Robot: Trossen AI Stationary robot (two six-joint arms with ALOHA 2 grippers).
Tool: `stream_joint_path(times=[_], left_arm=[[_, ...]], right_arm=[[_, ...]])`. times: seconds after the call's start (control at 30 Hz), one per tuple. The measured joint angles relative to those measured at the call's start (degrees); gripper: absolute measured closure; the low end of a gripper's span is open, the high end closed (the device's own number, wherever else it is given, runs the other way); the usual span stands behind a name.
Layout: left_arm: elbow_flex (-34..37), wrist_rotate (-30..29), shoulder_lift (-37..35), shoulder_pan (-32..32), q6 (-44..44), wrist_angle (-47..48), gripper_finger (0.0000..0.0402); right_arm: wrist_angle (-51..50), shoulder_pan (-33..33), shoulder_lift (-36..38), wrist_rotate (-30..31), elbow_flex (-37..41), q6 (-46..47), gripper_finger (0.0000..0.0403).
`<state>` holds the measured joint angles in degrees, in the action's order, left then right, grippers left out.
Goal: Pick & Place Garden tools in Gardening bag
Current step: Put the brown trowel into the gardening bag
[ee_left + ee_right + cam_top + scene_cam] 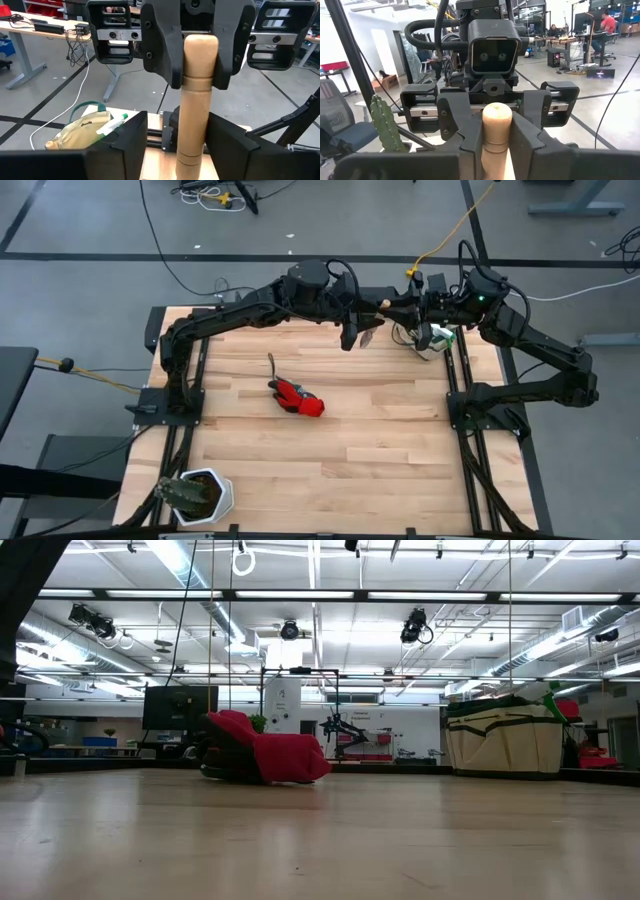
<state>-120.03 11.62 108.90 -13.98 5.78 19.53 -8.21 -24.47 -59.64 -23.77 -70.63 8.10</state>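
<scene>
Next, my left gripper moves back before my right gripper swings to the gardening bag (505, 740), because my left gripper's fingers are around the wooden handle (193, 127) in my right gripper.
A wooden tool handle (199, 100) hangs upright in the air above the table's far edge, between my two grippers, which face each other. My right gripper (497, 125) is shut on it. My left gripper (177, 122) is open; its fingers (452, 117) stand on either side of the handle below its rounded end (497, 112), apart from the handle. The tool's metal head shows a little. The beige gardening bag (432, 338) stands at the far right with a green-and-white item (112, 125) in it. A red glove (300, 400) and a slim tool (271, 365) lie mid-table. My right gripper pinches the wooden handle (497, 150) between its two fingers, close to the rounded end. The fingers (160, 55) come level from the table's right side and lie across the handle. The handle is lifted clear and upright, its rounded end sticking up.
A white pot with a cactus (195, 495) stands at the near left corner. Bare wood lies between the glove and the bag. People sit at desks (607, 22) in the room behind.
</scene>
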Motion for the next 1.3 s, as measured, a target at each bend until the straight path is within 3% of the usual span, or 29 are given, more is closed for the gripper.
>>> stream_joint_path(times=[0.27, 0.6, 1.03, 1.3], left_arm=[[0.00, 0.02, 0.00, 0.00, -0.08, 0.02, 0.0197], [-0.04, 1.12, -1.83, 0.00, -0.45, 1.92, 0.0224], [-0.03, -0.56, -4.93, -0.11, -1.68, 6.42, 0.0228], [-0.02, -1.39, -5.18, 0.36, -1.92, 6.13, 0.0307]], right_arm=[[0.00, 0.00, 0.00, 0.19, 0.00, -0.03, 0.0337], [0.10, 0.00, 0.06, 0.20, 0.00, -0.03, 0.0337], [0.52, 0.00, 0.66, 0.19, 0.00, -0.14, 0.0337], [0.52, 0.00, 0.70, 0.22, 0.00, -0.60, 0.0335]])
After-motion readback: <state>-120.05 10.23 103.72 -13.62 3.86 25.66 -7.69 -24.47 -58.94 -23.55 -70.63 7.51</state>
